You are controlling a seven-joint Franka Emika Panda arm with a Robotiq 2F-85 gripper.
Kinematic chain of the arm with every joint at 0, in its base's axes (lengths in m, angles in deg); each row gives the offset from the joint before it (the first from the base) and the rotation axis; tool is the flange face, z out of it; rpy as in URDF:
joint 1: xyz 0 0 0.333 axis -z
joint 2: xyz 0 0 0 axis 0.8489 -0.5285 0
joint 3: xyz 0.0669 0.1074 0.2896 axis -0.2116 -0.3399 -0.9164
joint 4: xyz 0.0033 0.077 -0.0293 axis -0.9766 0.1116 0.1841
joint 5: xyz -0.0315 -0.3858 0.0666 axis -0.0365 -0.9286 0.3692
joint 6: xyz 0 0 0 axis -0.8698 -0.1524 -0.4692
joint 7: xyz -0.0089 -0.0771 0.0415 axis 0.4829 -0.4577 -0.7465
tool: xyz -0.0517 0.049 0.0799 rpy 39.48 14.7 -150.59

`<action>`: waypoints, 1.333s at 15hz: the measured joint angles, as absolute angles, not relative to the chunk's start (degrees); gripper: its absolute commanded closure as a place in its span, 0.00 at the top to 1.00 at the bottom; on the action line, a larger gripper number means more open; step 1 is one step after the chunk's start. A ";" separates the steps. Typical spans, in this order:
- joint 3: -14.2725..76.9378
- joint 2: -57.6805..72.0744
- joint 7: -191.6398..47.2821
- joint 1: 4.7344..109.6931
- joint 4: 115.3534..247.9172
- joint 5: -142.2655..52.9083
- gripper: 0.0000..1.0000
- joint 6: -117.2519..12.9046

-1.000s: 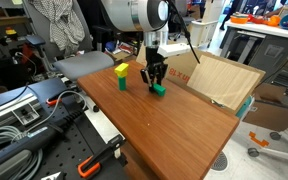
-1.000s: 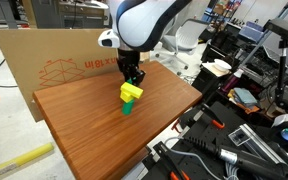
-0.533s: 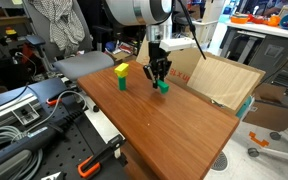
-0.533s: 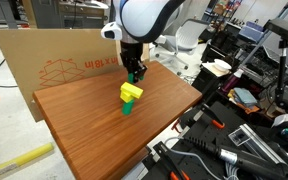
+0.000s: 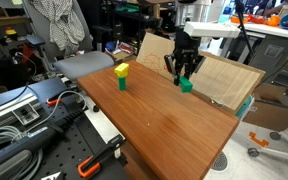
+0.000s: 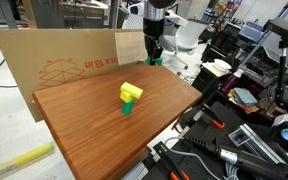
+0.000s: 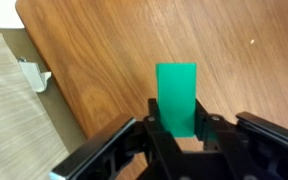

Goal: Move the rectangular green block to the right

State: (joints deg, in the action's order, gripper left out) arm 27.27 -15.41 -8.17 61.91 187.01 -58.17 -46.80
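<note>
I should now carry the green block (image 5: pixel 185 85) to the table's corner (image 5: pixel 210 119) and lower it until it touches the wood, because the block sticks out below my gripper's fingers and the corner is clear.
My gripper (image 5: pixel 185 78) is shut on the rectangular green block (image 5: pixel 186 86) and holds it above the far edge of the wooden table (image 5: pixel 174 125). The block also shows in an exterior view (image 6: pixel 155 60), near the cardboard sheet. In the wrist view the green block (image 7: pixel 176 97) sticks out between the two black fingers (image 7: pixel 155 122), over the wood near the table's corner. The taller block with a yellow top and green base (image 5: pixel 121 75) stands on the table, well apart from the gripper; it also shows in an exterior view (image 6: pixel 130 97).
A cardboard sheet (image 5: pixel 224 78) leans behind the table's far edge and shows in an exterior view (image 6: pixel 64 60). Tools and cables (image 5: pixel 34 120) lie beside the table. A grey chair seat (image 5: pixel 82 65) stands by the table's corner.
My gripper has lifted the green block off the table and carried it away from the yellow-topped block, toward the table's far edge by the cardboard.
</note>
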 measured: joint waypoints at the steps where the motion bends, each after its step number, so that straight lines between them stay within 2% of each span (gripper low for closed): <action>1: 27.42 -15.66 -9.25 62.53 186.22 -57.41 0.09 -45.75; 20: 29.86 -28.74 -28.48 66.64 173.48 -56.96 0.09 -43.54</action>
State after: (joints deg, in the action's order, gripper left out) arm 29.86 -28.74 -28.48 66.64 173.48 -56.96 -43.54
